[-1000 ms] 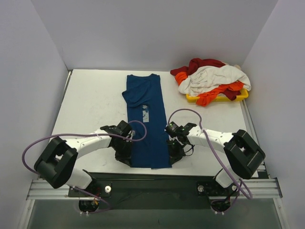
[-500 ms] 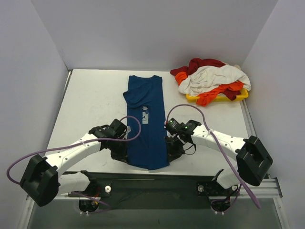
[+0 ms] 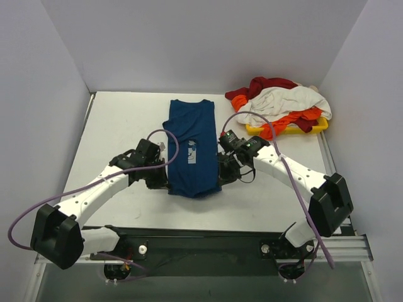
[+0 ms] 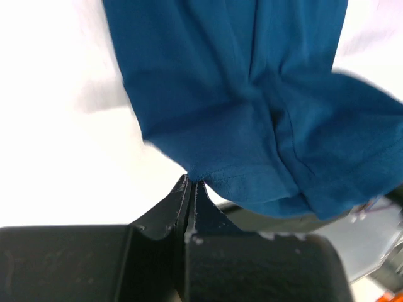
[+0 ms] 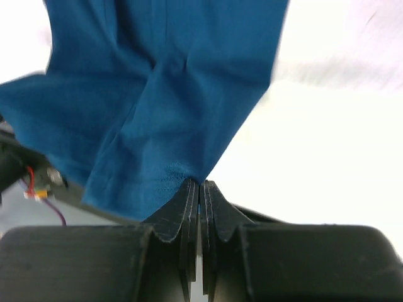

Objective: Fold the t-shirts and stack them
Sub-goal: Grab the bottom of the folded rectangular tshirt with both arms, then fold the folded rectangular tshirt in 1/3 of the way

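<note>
The hem's corners (image 3: 216, 187) are in line with the t-shirt's sides, so my right gripper keeps moving the hem toward the collar until it covers the pale print (image 3: 192, 152).
A dark blue t-shirt (image 3: 192, 141) with a pale print lies lengthwise in the middle of the table, folded narrow. Its near hem is lifted off the table and bends over toward the collar. My left gripper (image 3: 165, 180) is shut on the hem's left corner (image 4: 200, 176). My right gripper (image 3: 221, 173) is shut on the hem's right corner (image 5: 189, 176). Both wrist views show the blue cloth hanging from the pinched tips. A heap of dark red, white and orange t-shirts (image 3: 280, 104) sits at the back right.
The heap rests on a yellow tray (image 3: 283, 129) near the right wall. Grey walls close in the table on the left, back and right. Purple cables loop from both arms over the table (image 3: 119, 126).
Both grippers have moved away from the near edge toward the back, carrying the blue shirt's hem up and over. The visible length of the shirt has shortened.
</note>
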Robot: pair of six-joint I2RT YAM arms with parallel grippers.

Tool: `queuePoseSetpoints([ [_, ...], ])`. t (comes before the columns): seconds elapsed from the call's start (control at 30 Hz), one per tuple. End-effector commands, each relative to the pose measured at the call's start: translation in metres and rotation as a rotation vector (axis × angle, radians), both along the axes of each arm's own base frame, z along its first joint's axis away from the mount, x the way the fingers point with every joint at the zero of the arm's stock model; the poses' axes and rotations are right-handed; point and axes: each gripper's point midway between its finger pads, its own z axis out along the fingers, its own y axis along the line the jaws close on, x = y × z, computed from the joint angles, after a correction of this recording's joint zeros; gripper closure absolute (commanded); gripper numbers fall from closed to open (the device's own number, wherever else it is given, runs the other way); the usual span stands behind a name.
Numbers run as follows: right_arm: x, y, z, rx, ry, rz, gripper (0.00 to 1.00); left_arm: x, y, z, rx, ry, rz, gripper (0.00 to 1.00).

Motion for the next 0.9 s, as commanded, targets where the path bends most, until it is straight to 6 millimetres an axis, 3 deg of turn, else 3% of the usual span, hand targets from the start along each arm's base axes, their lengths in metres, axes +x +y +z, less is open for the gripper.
queuePoseSetpoints([
  [0.0,0.029,-0.009,0.006,-0.066,-0.053,-0.019,1.00,0.051,-0.009,0.023,-0.090,-0.129,0.042,1.00],
  [0.13,0.064,-0.009,0.007,-0.088,-0.091,-0.050,1.00,0.093,-0.014,0.037,-0.136,-0.215,0.063,1.00],
  [0.2,0.084,-0.007,0.014,-0.081,-0.124,-0.060,1.00,0.109,-0.016,0.034,-0.139,-0.216,0.065,1.00],
  [0.37,0.123,-0.002,0.008,-0.092,-0.135,-0.066,1.00,0.152,-0.017,0.032,-0.142,-0.240,0.074,1.00],
  [0.5,0.155,-0.002,-0.003,-0.093,-0.129,-0.090,1.00,0.183,-0.005,0.027,-0.143,-0.247,0.113,1.00],
  [0.57,0.172,0.001,0.001,-0.080,-0.148,-0.098,1.00,0.193,-0.003,0.018,-0.140,-0.228,0.124,1.00],
  [0.63,0.184,-0.001,-0.010,-0.082,-0.131,-0.101,1.00,0.208,0.001,0.022,-0.150,-0.242,0.136,1.00],
  [0.67,0.194,0.003,-0.004,-0.062,-0.150,-0.104,1.00,0.213,0.002,0.015,-0.146,-0.229,0.140,1.00],
  [0.73,0.204,0.004,-0.014,-0.060,-0.135,-0.105,1.00,0.225,0.002,0.018,-0.160,-0.239,0.141,1.00],
  [0.87,0.229,0.008,-0.015,-0.023,-0.147,-0.111,1.00,0.243,0.003,-0.002,-0.181,-0.193,0.141,1.00],
])
